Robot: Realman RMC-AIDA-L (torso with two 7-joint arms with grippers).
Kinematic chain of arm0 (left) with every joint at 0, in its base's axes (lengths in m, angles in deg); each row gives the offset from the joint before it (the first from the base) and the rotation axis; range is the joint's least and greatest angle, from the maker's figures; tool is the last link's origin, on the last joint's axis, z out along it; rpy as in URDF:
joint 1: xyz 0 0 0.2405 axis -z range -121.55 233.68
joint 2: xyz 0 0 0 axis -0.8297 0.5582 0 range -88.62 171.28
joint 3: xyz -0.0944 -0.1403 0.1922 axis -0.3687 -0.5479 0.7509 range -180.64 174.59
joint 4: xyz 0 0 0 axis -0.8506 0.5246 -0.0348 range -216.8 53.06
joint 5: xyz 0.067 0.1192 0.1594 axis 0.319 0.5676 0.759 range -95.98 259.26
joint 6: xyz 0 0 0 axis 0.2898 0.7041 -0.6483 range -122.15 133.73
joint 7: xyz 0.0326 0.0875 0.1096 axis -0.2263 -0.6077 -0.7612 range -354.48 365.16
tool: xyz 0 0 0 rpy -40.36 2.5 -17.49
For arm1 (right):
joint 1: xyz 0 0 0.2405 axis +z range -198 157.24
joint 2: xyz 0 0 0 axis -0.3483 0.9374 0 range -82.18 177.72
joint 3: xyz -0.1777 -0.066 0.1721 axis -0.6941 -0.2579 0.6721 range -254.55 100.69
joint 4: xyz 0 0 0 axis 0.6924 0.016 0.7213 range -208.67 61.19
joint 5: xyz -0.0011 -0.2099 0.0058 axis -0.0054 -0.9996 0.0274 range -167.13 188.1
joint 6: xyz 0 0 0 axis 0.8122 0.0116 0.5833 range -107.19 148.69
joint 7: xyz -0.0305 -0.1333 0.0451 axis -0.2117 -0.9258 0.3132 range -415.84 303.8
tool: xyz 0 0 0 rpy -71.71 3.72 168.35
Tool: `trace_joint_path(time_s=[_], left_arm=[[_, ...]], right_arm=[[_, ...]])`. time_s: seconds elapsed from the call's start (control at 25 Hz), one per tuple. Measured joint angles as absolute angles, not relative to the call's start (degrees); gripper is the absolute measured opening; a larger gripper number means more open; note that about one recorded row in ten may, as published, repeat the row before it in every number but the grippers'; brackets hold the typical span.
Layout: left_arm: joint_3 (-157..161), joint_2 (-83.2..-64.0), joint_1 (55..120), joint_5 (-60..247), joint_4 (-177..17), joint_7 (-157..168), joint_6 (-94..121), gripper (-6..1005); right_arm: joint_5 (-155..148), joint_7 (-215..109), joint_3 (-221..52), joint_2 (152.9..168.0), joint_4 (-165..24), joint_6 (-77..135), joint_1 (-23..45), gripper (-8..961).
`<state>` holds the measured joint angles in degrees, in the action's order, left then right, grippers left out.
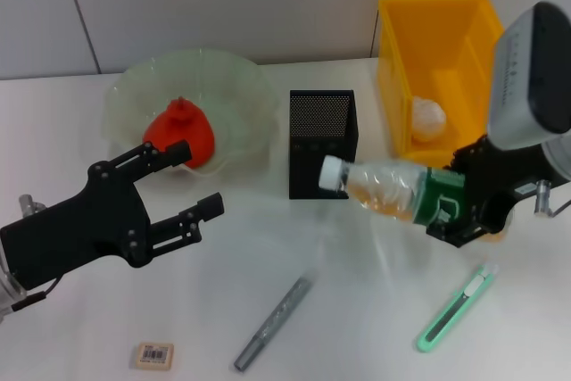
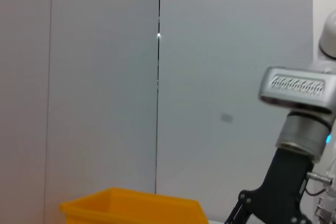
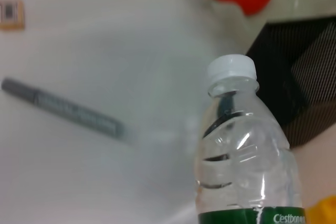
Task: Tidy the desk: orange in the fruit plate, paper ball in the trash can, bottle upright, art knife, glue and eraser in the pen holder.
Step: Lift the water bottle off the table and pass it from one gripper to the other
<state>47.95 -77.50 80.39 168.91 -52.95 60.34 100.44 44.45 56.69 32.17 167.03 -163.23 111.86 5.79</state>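
Next, my right gripper swings the bottle's cap up and lets my left gripper take the neck (image 1: 349,178), because my right gripper is holding the bottle nearly level by its green-labelled base (image 1: 441,196).
My right gripper (image 1: 453,204) is shut on the green-labelled base of the bottle (image 1: 388,189). It holds the bottle above the table, nearly level, with the white cap (image 1: 332,172) pointing at the pen holder (image 1: 321,142). The orange (image 1: 181,131) lies in the fruit plate (image 1: 134,78). A white paper ball (image 1: 426,118) sits inside the yellow trash can (image 1: 437,33). On the table lie the art knife (image 1: 457,310), the glue (image 1: 272,311) and the eraser (image 1: 153,355). My left gripper (image 1: 198,178) hangs open in front of the fruit plate, holding nothing. The right wrist view shows the bottle (image 3: 241,150), glue (image 3: 63,111) and eraser (image 3: 11,14).
The pen holder stands between the fruit plate and the trash can, near the back wall. The left wrist view shows only the wall, the trash can rim (image 2: 131,205) and the right arm (image 2: 299,129).
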Motion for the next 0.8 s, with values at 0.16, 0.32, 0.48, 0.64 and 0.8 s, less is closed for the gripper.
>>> trace_joint_path(time_s=[0.16, 0.32, 0.48, 0.64, 0.8], left_arm=[[47.9, -77.50, 80.3, 168.2, -53.1, 60.3, 100.4, 773], [47.9, -77.50, 80.3, 167.4, -53.2, 60.2, 100.2, 773], [47.9, -77.43, 80.2, 166.0, -53.4, 59.8, 100.1, 773], [47.9, -77.41, 80.1, 165.4, -53.5, 59.8, 100.2, 773], [47.9, -77.46, 79.9, 165.1, -53.6, 59.8, 100.0, 773]], right_arm=[[50.3, 56.8, 32.4, 167.00, -167.7, 111.7, 3.0, 767], [57.7, 56.4, 32.4, 167.07, -170.6, 108.9, -0.4, 767], [68.7, 51.7, 33.9, 167.12, -171.5, 103.5, -5.1, 767], [77.1, 47.4, 36.2, 167.26, -168.9, 102.1, -6.8, 767], [90.6, 38.8, 40.4, 167.15, -160.1, 102.3, -8.2, 767]])
